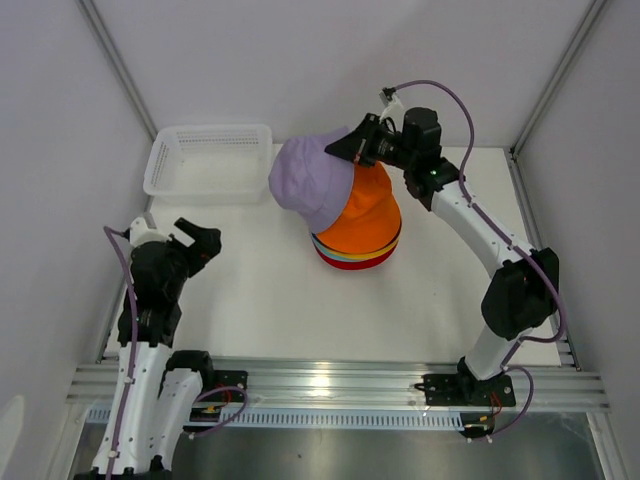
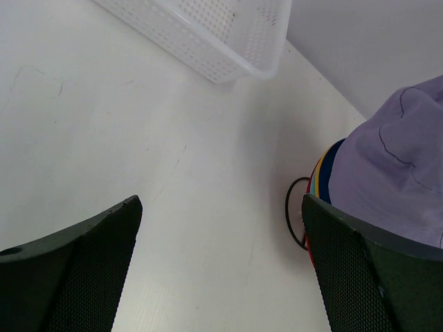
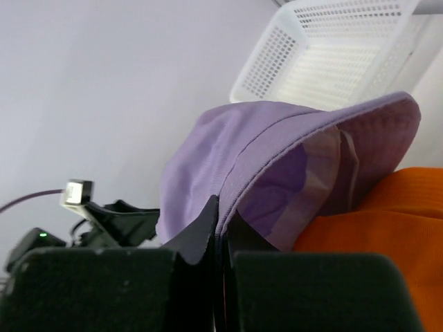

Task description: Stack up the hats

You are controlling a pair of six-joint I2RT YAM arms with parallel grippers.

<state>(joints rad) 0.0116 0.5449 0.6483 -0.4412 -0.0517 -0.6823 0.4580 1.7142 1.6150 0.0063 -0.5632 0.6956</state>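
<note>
The lavender hat tilts off the orange hat's side (image 1: pixel 338 222). My right gripper should lay it over the stack (image 1: pixel 368 218), then grip the lavender hat's edge opposite my left gripper.
A stack of hats stands mid-table, the orange hat (image 1: pixel 372 215) uppermost, with thin yellow, teal, navy and red brims (image 1: pixel 352 259) showing beneath it. The lavender hat (image 1: pixel 310 182) hangs tilted over the stack's left side. My right gripper (image 1: pixel 343 148) is shut on the lavender hat's brim (image 3: pixel 277 173) at the far edge; in the right wrist view the orange hat (image 3: pixel 387 228) lies just under it. My left gripper (image 1: pixel 207 243) stands open over bare table at the left, nothing between its fingers (image 2: pixel 76 270). The left wrist view shows the lavender hat (image 2: pixel 394 173) at the right.
A white lattice basket (image 1: pixel 208 160) stands at the back left, also in the left wrist view (image 2: pixel 214 31) and the right wrist view (image 3: pixel 332 55). A black wire loop (image 2: pixel 294 218) pokes out at the stack's base. White walls enclose the table.
</note>
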